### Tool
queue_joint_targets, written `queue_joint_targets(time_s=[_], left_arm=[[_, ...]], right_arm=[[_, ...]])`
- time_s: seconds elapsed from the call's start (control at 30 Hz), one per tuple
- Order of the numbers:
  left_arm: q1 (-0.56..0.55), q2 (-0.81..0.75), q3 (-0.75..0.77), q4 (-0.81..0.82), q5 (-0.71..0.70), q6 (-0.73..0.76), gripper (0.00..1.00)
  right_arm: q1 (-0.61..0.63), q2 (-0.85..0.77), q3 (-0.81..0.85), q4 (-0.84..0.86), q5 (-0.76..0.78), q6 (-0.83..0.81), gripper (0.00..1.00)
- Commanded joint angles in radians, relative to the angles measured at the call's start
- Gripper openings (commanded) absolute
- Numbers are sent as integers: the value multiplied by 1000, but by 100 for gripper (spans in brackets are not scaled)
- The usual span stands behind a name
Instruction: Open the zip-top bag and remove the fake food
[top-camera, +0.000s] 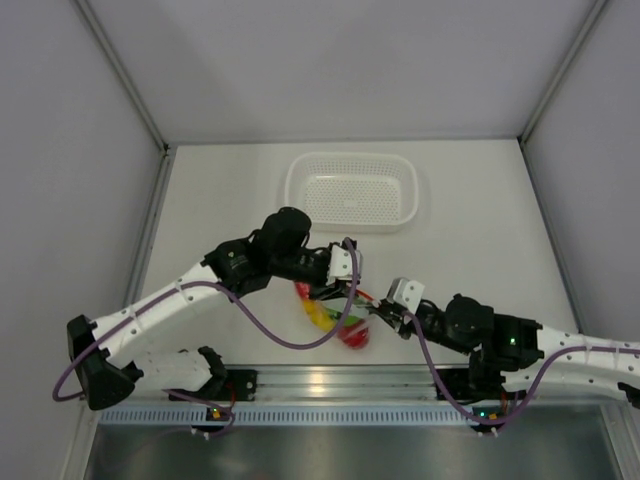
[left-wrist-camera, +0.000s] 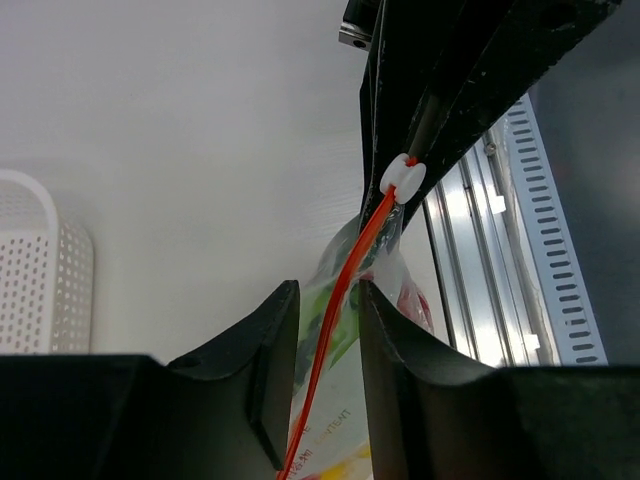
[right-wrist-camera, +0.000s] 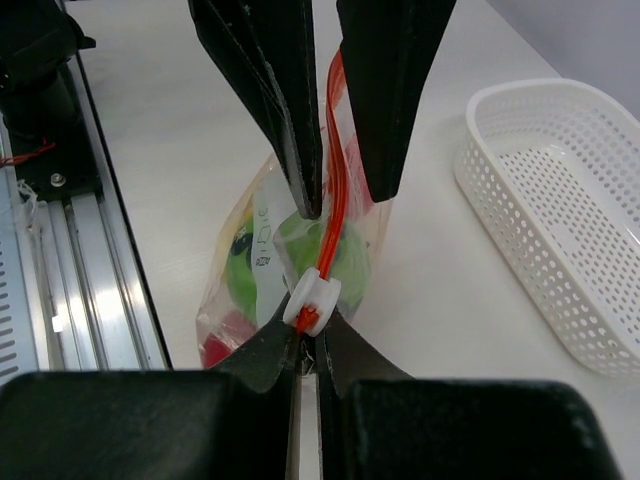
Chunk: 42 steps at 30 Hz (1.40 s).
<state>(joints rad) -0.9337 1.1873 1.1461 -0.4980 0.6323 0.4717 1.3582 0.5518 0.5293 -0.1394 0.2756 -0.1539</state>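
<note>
Next, I grip the bag's end (right-wrist-camera: 307, 321) again squarely with my right gripper before my left gripper pulls the slider, because the white slider (right-wrist-camera: 313, 298) sits tilted at my right gripper's fingers.
The zip-top bag (top-camera: 330, 312) sits between my two grippers near the table's front edge, with its orange-red strip on top. My left gripper (top-camera: 350, 268) is closed to a narrow gap on the bag's top, and the strip (left-wrist-camera: 345, 290) runs between its jaws. My right gripper (top-camera: 383, 312) is shut on the bag's end just behind the white slider (right-wrist-camera: 311, 297). The slider also shows in the left wrist view (left-wrist-camera: 402, 178). The fake food is inside the bag: a green ball (right-wrist-camera: 300, 245), a red piece (right-wrist-camera: 220, 348) and a yellow piece (top-camera: 318, 316).
A white perforated basket (top-camera: 352, 190) stands behind the bag at the table's back edge; it also shows in the right wrist view (right-wrist-camera: 560, 200). The metal rail (top-camera: 330, 380) at the arms' bases runs close in front of the bag.
</note>
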Motion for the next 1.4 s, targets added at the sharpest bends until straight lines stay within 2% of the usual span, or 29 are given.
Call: queue_joint_targets(time_s=[0.0,0.03,0.1,0.17,0.27,0.3,0.33,0.4,0.43,0.53,0.77,1.13,1.37], left_arm=[[3,17,9,4,35,5,36],[3,26,12,4,35,5,32],[3,32,17,3,30,4,10],[3,35,21,3,18,4,0],[3,31,41,3,-19,-7,0],[3,29,47,3,-45,-18,0],[3,26,67,1,-58,-25,0],[3,28,86,1,-92,-57,0],[3,29,95,3,-100,-67,0],[3,28,116,3,-118,-97,0],[3,-6,101,3,-73,-111,0],[3,-48,96,4,-19,-111,0],[3,-66,83,1,23,-104,0]], right_arm=[[-11,-7,44,49,27,7,0],[-11,-9,44,53,27,7,0],[-11,-12,43,54,31,7,0],[-11,-13,43,54,37,7,0],[-11,-18,40,50,37,2,1],[-13,-26,40,53,37,2,4],[-13,-29,37,54,40,4,17],[-13,-42,28,69,42,17,26],[-13,-49,25,76,50,25,35],[-11,-62,12,118,80,60,39],[-19,-102,-40,268,120,123,37],[-88,-102,-63,285,36,106,19],[-126,-73,-58,311,-59,113,20]])
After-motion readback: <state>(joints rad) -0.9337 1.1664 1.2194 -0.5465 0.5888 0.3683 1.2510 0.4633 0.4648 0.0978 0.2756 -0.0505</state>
